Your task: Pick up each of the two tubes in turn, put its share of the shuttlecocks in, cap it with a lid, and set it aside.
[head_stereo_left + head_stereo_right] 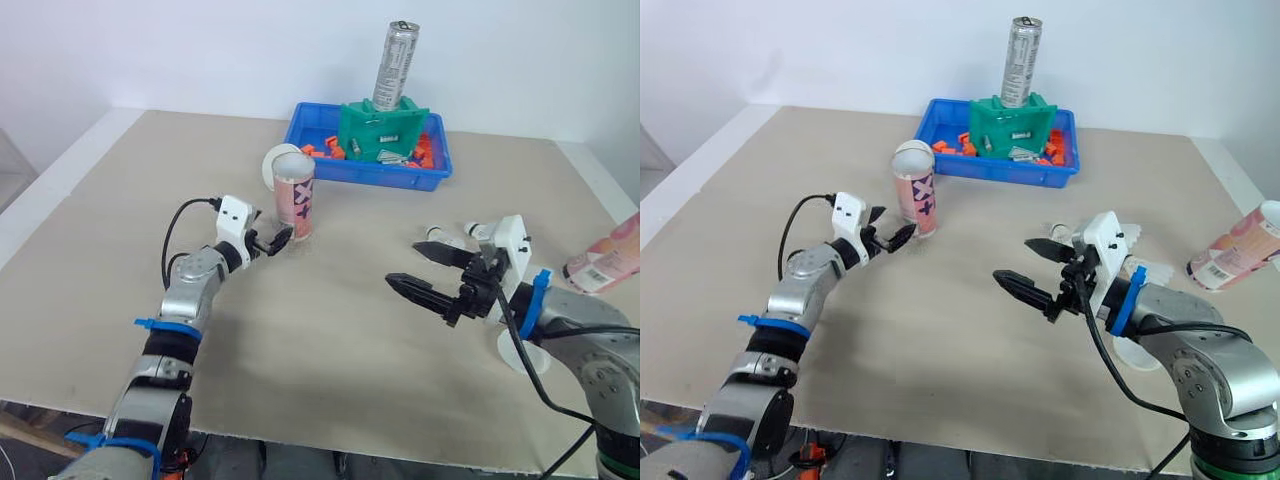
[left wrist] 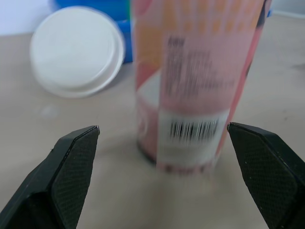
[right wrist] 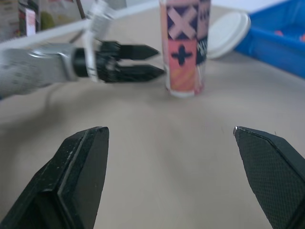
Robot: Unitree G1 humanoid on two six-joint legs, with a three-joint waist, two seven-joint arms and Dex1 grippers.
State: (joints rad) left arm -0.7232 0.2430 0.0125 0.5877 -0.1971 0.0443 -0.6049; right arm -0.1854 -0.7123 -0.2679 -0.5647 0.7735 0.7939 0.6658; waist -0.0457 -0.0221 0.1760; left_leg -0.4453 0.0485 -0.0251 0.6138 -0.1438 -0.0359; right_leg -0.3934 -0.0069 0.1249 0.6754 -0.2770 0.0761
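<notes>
The pink patterned tube's open rim (image 1: 294, 165) is uncovered and the white lid is lying behind, so the tube can take shuttlecocks from the side once the robot's left gripper holds it tilted towards the right arm.
A pink patterned tube (image 1: 296, 205) stands upright on the table in front of the blue bin. A white lid (image 2: 76, 47) leans against the bin just behind it. My left gripper (image 1: 283, 238) is open and low beside the tube's base, its fingertips just short of the tube (image 2: 195, 71) without touching it. A second pink tube (image 1: 605, 258) stands upright at the far right edge. Mid-table on the right, my right gripper (image 1: 402, 262) hangs open and empty, pointing at the standing tube (image 3: 186, 52). Small white shuttlecock-like pieces (image 1: 447, 235) lie behind it.
A blue bin (image 1: 325, 170) at the back holds orange bits, a green block (image 1: 380, 130) and a tall silver can (image 1: 396, 65). Another white lid (image 1: 520, 355) lies under my right forearm. Bare table stretches between the two grippers.
</notes>
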